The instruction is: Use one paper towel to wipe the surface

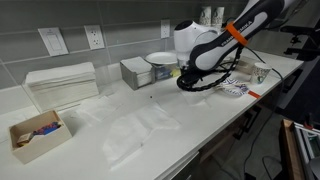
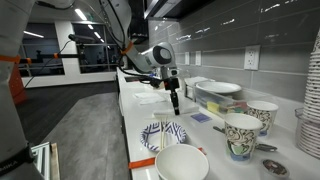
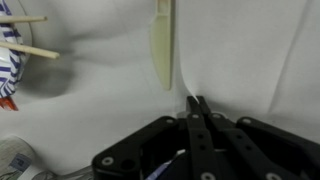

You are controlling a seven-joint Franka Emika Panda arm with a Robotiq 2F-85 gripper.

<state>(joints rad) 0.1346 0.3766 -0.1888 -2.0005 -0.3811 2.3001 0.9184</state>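
Observation:
The pale utensil (image 3: 162,45) and patterned plate are in the way of the paper towel at this end, so the robot's gripper should pull the paper towel back along the open surface (image 1: 152,96).
The paper towel (image 1: 140,130) lies spread and wrinkled on the white surface (image 1: 212,108), a thin sheet much wider than my gripper. My gripper (image 1: 184,86) hangs at the sheet's right end, just in front of a white bowl. The wrist view shows my gripper (image 3: 196,103) shut, with a thin white edge of the paper towel (image 3: 250,50) pinched at the fingertips (image 3: 191,104). A crease runs up from there. In an exterior view my gripper (image 2: 176,106) points straight down at the surface (image 2: 135,95).
A stack of folded towels (image 1: 60,85) and an open box (image 1: 35,135) sit at one end. A tissue box (image 1: 135,72), white bowl (image 1: 160,62), patterned plate (image 2: 163,133) and cups (image 2: 242,132) crowd the gripper's end. A pale flat utensil (image 3: 162,45) and chopsticks (image 3: 25,48) lie close by.

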